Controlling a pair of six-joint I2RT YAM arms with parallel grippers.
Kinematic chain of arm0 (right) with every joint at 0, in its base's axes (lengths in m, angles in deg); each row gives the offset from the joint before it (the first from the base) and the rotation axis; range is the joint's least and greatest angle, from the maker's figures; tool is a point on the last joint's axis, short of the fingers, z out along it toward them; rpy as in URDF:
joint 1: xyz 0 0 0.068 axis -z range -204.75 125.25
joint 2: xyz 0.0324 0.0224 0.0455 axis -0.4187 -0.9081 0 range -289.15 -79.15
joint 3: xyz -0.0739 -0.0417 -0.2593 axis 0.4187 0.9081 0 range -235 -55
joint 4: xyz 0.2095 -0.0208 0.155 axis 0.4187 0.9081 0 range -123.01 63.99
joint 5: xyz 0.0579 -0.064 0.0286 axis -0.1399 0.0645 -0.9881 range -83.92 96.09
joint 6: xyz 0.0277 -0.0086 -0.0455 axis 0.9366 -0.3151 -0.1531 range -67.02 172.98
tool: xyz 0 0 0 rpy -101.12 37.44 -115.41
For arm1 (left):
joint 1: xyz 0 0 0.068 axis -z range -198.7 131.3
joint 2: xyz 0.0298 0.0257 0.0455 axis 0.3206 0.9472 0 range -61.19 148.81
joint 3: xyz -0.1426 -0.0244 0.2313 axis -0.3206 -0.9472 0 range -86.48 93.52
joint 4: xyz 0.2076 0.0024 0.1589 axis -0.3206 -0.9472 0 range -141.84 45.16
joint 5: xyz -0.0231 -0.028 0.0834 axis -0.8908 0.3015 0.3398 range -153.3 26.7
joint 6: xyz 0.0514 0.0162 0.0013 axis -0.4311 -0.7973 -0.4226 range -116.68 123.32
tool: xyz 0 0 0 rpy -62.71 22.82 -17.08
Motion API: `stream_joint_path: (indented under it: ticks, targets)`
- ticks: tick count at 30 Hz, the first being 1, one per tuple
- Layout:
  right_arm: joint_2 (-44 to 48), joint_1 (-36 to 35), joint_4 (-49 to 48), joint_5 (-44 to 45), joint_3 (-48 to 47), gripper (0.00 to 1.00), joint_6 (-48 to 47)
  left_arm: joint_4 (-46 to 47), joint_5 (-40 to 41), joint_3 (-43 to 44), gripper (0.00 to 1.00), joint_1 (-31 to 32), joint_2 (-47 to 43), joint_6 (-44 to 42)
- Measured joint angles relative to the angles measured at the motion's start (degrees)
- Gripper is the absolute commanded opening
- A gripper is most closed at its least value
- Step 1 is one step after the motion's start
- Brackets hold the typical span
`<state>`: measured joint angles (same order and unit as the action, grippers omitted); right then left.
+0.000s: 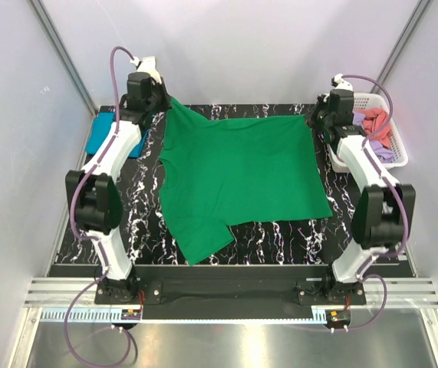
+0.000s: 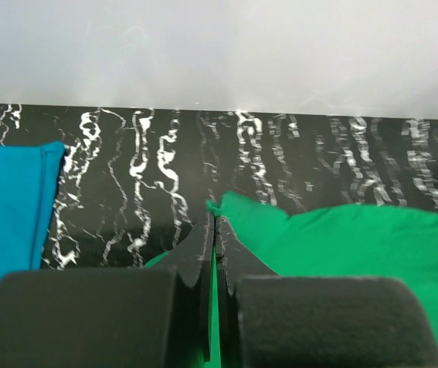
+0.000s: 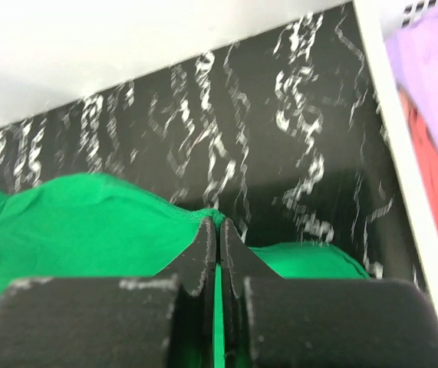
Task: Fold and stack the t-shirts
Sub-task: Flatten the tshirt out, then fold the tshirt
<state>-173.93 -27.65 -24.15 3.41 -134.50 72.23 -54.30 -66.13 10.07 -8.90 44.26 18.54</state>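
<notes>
I should use my grippers to bring the corners of the green shirt's far edge (image 1: 238,119) back and lay them over the shirt's body (image 1: 234,170), because that edge reaches out close to the back wall.
A bright green t-shirt (image 1: 238,180) lies spread over the black marbled table, one sleeve pointing to the near edge. My left gripper (image 1: 165,103) is shut on the green shirt's far left corner (image 2: 226,205); green cloth shows between its jaws. My right gripper (image 1: 314,116) is shut on the shirt's far right corner (image 3: 217,218), cloth pinched between its fingertips. A teal-blue folded t-shirt (image 1: 103,134) lies at the table's left edge, partly under the left arm, and shows as blue cloth (image 2: 8,207) in the left wrist view. Lilac (image 1: 383,153) and coral (image 1: 375,123) shirts sit in the basket.
A white lattice basket (image 1: 399,149) stands at the far right of the table, beside the right arm; its white rim (image 3: 403,165) runs close to the right gripper. White walls enclose the table at the back and sides.
</notes>
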Motion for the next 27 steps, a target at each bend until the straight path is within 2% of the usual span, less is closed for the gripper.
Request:
stream_joint_path:
  ticks: [7,14,21,27]
  targets:
    - [-12.39,1.88,-3.67,-1.57,-9.31,0.0,-1.97,1.22,0.0,4.57,0.0,-1.66,5.25,-3.32]
    - [-17.57,2.27,-4.59,-2.56,-13.22,0.0,-4.07,2.75,0.02,4.76,0.0,-2.25,5.4,-5.49]
    - [-18.95,4.22,-4.28,-3.06,-13.49,0.0,-5.88,3.15,-0.22,-0.57,0.0,-2.84,4.02,-6.95]
    - [-18.95,4.9,-4.28,-3.13,-11.8,0.0,-6.82,3.98,-0.24,-10.75,0.0,-3.15,0.13,-6.6]
